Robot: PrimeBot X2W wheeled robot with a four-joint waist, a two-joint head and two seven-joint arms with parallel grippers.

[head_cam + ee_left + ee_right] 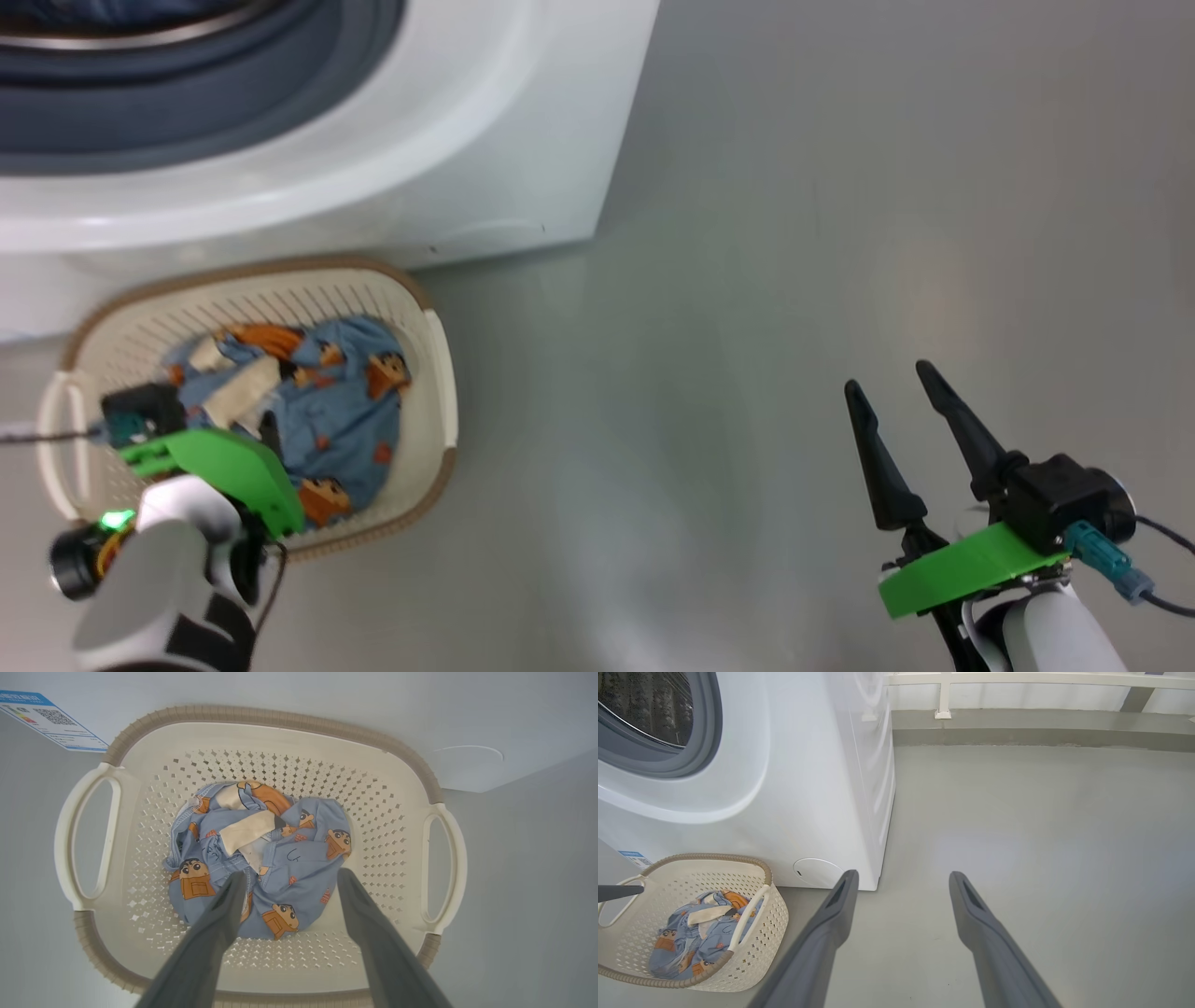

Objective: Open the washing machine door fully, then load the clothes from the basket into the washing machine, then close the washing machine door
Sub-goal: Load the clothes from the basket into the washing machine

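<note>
The clothes are lying in a compact, overlapping heap, so I expect the whole bundle to come up in one go and leave the basket empty when I lift it.
The cream basket stands on the floor against the front of the white washing machine. Light blue clothes with orange cartoon figures lie bundled in it. My left gripper hangs open just above the clothes, fingers apart and pointing down into the basket, with nothing between them. My right gripper is open and empty over bare floor, well right of the basket. The machine's grey gasket and steel drum show uncovered. The washing machine door is out of view.
Grey floor stretches open to the right of the machine. A low kerb with a white railing runs along the far side. A blue label and a round white flap mark the machine's lower front.
</note>
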